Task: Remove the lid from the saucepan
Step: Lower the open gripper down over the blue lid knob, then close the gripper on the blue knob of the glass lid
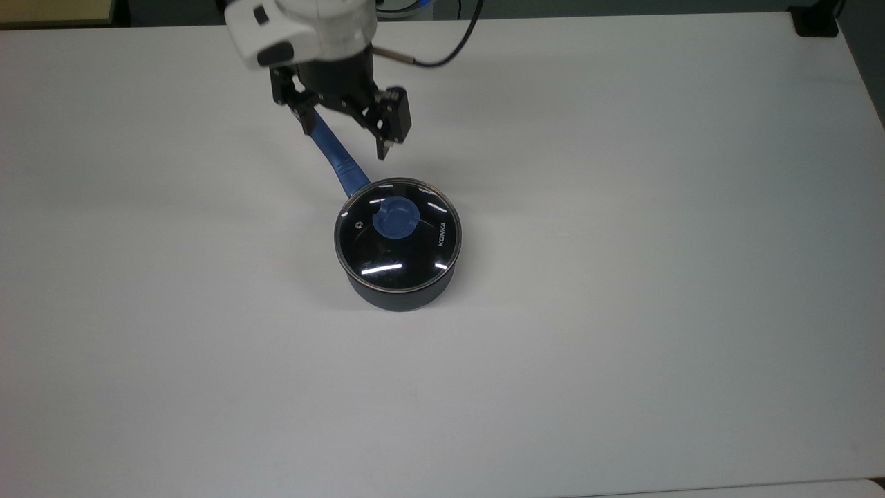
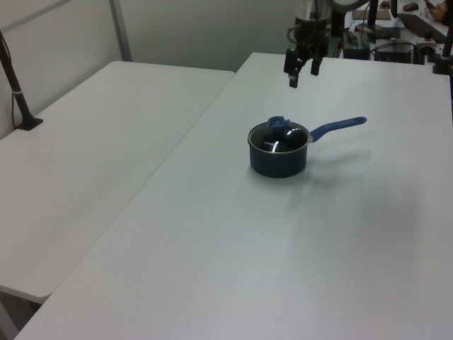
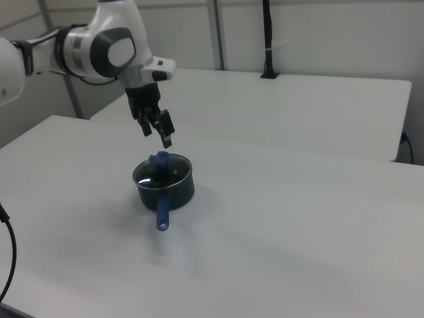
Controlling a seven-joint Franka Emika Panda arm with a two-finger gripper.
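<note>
The glass lid [image 2: 279,137] just sits on the saucepan's round rim [image 2: 277,152], so it will come straight up when I lift its knob, and the saucepan will stay standing.
The saucepan [image 1: 401,294] is a small dark pot standing mid-table, its long blue handle [image 1: 340,160] pointing to the top view's upper left. On it sits the clear glass lid [image 1: 415,256] with a blue centre knob [image 1: 395,216] and white KONKA lettering. My gripper [image 1: 343,140] hangs open in the air over the handle, short of the knob, with nothing between its fingers. The left view has the gripper [image 2: 303,76] well above and behind the saucepan [image 2: 277,161]. From the right view, the gripper [image 3: 156,136] hovers just above the knob [image 3: 159,159].
The white table [image 1: 622,311] runs wide on every side of the pan. A second table [image 2: 85,142] adjoins it on the left view's left, carrying a black clamped post [image 2: 18,92]. A black block [image 1: 816,21] sits at the top view's upper right corner.
</note>
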